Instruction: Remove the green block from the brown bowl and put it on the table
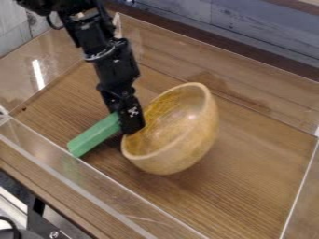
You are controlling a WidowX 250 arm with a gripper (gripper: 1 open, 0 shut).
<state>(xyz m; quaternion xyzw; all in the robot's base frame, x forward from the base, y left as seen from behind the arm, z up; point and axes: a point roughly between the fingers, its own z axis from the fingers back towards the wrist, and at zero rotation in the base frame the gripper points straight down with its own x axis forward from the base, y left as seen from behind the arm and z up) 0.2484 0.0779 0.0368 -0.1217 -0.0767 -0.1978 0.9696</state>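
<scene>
The brown bowl is tilted, with its rim caught at the gripper's fingers [130, 140], so the robot should open its gripper and lower the bowl flat [173, 161] before it moves away.
The green block [92, 139] lies on the table [256, 177], just left of the brown bowl [178, 149]. Its right end reaches under my gripper [129, 119]. The bowl is empty and sits tilted, its opening facing up and to the left, with its near-left rim held between my fingers. The gripper points steeply down from the black arm [97, 42] and is closed on the bowl's left rim, holding the bowl tilted. I cannot tell whether a fingertip still touches the block.
Clear acrylic walls edge the table: one runs along the front [137, 191] close below the block, another along the left [35, 73]. Bare wood-grain tabletop stretches to the right of the bowl and behind it.
</scene>
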